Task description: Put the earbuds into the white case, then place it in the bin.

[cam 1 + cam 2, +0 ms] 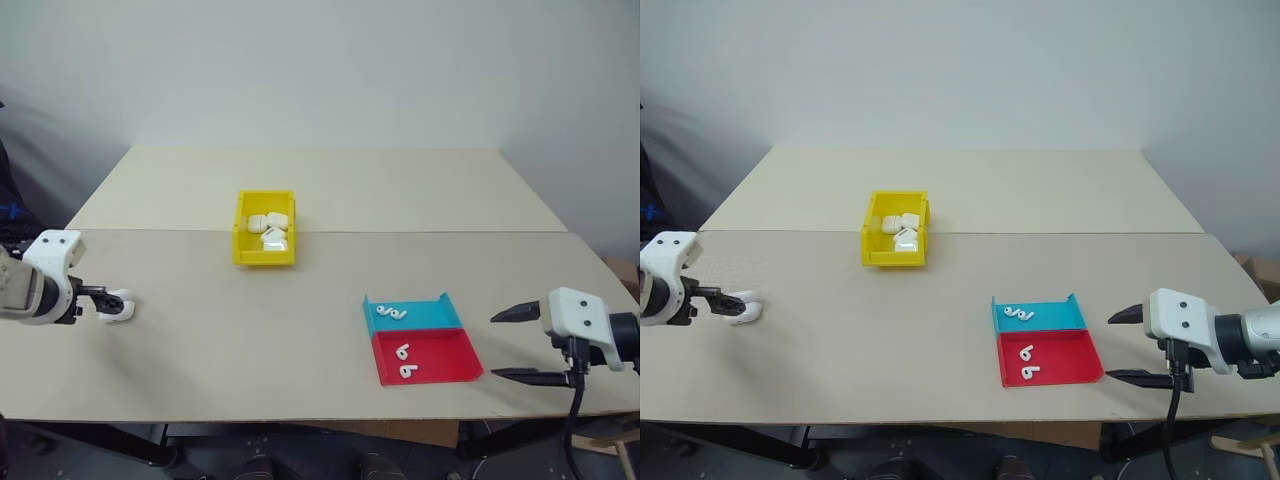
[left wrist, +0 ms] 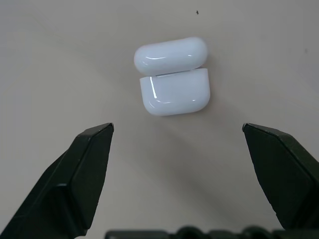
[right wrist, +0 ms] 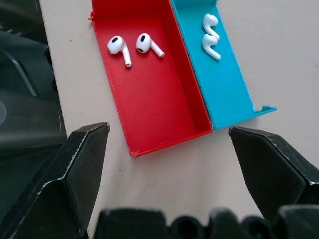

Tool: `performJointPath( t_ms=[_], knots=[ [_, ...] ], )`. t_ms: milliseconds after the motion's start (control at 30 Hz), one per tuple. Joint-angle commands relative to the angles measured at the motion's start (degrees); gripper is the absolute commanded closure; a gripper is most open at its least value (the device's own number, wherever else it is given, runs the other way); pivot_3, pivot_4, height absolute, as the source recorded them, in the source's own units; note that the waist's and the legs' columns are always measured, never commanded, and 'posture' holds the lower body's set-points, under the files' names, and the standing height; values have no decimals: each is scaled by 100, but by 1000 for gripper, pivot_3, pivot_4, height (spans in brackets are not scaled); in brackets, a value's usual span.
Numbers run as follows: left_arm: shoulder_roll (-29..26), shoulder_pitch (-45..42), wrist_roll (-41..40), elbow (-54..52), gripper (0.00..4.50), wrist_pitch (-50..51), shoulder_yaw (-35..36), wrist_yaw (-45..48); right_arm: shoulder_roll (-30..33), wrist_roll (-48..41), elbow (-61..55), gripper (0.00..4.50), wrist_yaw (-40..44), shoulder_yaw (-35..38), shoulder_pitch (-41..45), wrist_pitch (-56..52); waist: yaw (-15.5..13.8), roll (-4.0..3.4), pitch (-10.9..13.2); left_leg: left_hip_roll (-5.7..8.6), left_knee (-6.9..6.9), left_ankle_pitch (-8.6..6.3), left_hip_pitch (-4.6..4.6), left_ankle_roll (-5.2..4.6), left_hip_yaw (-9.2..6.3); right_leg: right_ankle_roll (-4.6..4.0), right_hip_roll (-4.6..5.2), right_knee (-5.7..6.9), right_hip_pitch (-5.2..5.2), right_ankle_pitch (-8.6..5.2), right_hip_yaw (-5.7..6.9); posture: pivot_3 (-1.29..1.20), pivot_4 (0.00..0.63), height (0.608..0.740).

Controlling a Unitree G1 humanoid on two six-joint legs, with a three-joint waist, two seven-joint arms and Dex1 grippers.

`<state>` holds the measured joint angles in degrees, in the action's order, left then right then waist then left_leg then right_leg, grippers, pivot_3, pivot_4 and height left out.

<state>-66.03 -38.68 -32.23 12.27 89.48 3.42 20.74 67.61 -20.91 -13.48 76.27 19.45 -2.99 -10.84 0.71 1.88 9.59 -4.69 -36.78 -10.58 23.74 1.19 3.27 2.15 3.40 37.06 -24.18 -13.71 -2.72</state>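
Note:
The body of the white case faces my left gripper's open fingers with its lid (image 2: 171, 56) beyond, so I keep moving in until they are on both sides of the body (image 2: 175, 93), then close.
The white case (image 2: 172, 77) lies on the table at the far left, showing as two rounded halves with a gap between lid and body. My left gripper (image 2: 177, 129) hangs just short of it, open, with nothing between its fingers; the same case (image 1: 122, 306) sits at the fingertips in the head view. Two earbuds (image 3: 124, 47) lie in the red tray (image 1: 440, 365) and two more earbuds (image 3: 210, 35) in the teal tray (image 1: 440, 315). My right gripper (image 1: 497, 346) is open beside the trays' right edge. The yellow bin (image 1: 264, 257) stands mid-table.
Several white cases (image 1: 270, 228) lie inside the bin. The two flat trays sit one behind the other near the table's front edge. A seam (image 1: 400, 232) runs across the tabletop beneath the bin. A wall stands behind the table.

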Motion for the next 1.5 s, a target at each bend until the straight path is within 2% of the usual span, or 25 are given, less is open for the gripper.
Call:
performJointPath(
  t_ms=[33,300,500,800,1400,1500],
  knots=[
    [-26,-243,329,432,0,-324,-295,296,65,3,-119,58,-60,164,56,-84,0,1,0,0,0,0,1,0,-1,0,0,0,-2,0,0,0,150,740],
    [199,-845,964,1488,0,-1077,-1114,1001,39,52,-116,58,-176,10,154,-115,-11,1,0,0,-5,0,3,0,-2,2,-1,1,0,0,2,0,150,740],
    [419,-1229,1363,2246,0,-1343,-1313,1362,38,65,-143,58,-233,109,87,-147,-11,2,0,2,-5,0,10,0,-3,1,0,1,-3,1,2,0,150,740],
    [784,-1610,1843,2922,0,-1458,-1385,1551,32,114,-159,58,-328,120,49,-172,-1,2,0,2,-7,1,10,-1,-6,5,0,3,-2,1,3,0,150,740],
    [1023,-1609,2327,3409,0,-1698,-1274,1729,-71,255,-121,58,-441,-28,114,-75,-3,0,-2,3,-10,1,4,-1,-7,8,0,9,3,0,4,0,150,740],
    [1028,-1624,2357,3433,576,-1680,-1265,1751,-77,264,-136,0,-439,-21,105,-79,-3,0,-3,3,-10,1,3,-1,-7,9,0,9,3,0,4,0,150,740]
  ],
)
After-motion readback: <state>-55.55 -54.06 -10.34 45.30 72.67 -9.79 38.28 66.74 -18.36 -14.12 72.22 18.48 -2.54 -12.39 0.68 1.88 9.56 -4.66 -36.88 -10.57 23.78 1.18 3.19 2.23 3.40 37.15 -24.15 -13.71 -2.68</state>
